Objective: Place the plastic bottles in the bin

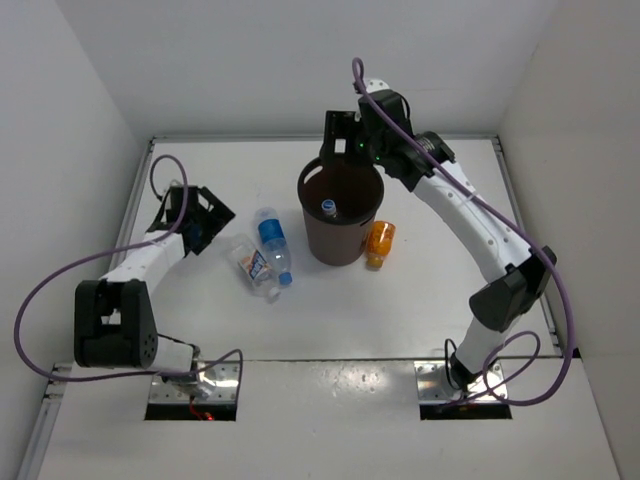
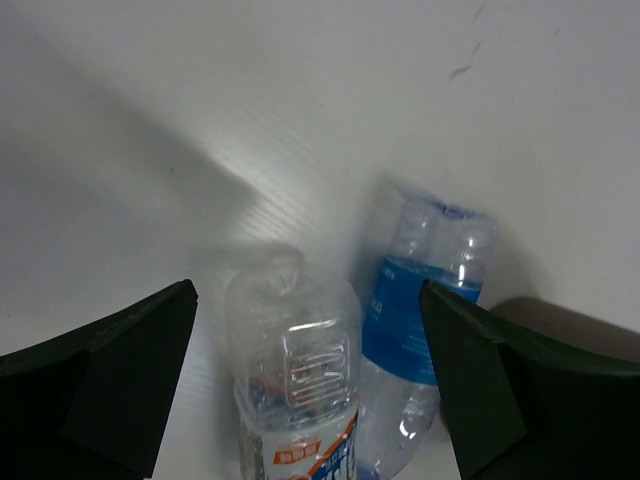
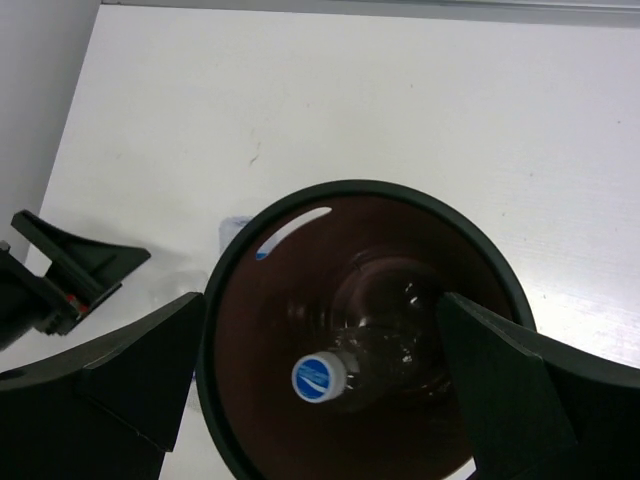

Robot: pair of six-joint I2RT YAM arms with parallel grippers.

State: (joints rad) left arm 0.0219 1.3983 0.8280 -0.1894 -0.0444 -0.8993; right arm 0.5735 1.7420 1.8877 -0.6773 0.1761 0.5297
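The red-white-label bottle [image 1: 253, 266] will turn out empty except for droplets inside when the robot lifts it, because label colours show through the clear end [image 2: 293, 355].
The dark brown bin [image 1: 336, 240] stands mid-table. A plain clear bottle with a white cap with a blue logo on top [image 1: 328, 207] lies inside it, also in the right wrist view [image 3: 375, 345]. My right gripper [image 1: 345, 140] hovers open and empty above the bin's rim [image 3: 230, 280]. The orange bottle [image 1: 379, 243] lies against the bin's right side. The blue-label bottle [image 1: 272, 245] and the red-white-label bottle [image 1: 250, 262] lie side by side left of the bin. My left gripper [image 1: 205, 222] is open just left of them; the red-white bottle [image 2: 295, 380] lies ahead of its jaws, with the blue-label bottle [image 2: 420, 330] beside it.
White walls close in the table at the left, back and right. The left arm's purple cable [image 1: 60, 290] loops over the left side. The right arm [image 1: 480, 230] arches over the table's right half.
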